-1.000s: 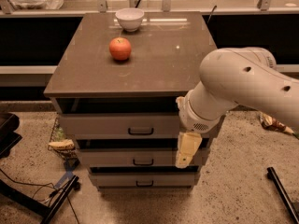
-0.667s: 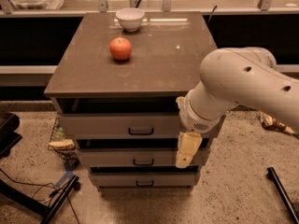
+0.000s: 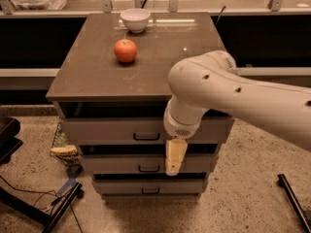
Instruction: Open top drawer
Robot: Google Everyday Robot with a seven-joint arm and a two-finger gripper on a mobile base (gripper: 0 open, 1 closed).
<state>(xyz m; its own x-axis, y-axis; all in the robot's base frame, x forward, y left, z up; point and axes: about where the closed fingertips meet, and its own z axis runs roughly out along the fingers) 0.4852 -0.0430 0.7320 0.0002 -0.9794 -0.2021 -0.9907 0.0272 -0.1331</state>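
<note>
The robot's gripper hangs close beside the top drawer's handle (image 3: 146, 137), which stands clear, so the robot should keep going toward the handle until the gripper's fingers close on its dark bar.
The top drawer (image 3: 107, 130) is the widest of three grey drawer fronts under the brown cabinet top (image 3: 160, 64). It stands out a little, with a dark gap above its front. Its small dark loop handle (image 3: 146, 136) is at the centre. My gripper (image 3: 175, 157) hangs down from the white arm (image 3: 228, 93), just right of and below that handle, in front of the middle drawer (image 3: 112, 164). It holds nothing that I can see. The bottom drawer (image 3: 121, 187) sits lower and is narrower.
A red apple (image 3: 125, 50) and a white bowl (image 3: 135, 19) sit on the cabinet top. A wire basket with small items (image 3: 63, 149) stands left of the cabinet. Black stand legs and cables (image 3: 34, 205) lie at lower left, a black bar (image 3: 294, 200) at lower right.
My arm and gripper have shifted to the left, closer to the top drawer's handle. The drawers, the apple and the bowl have not moved.
</note>
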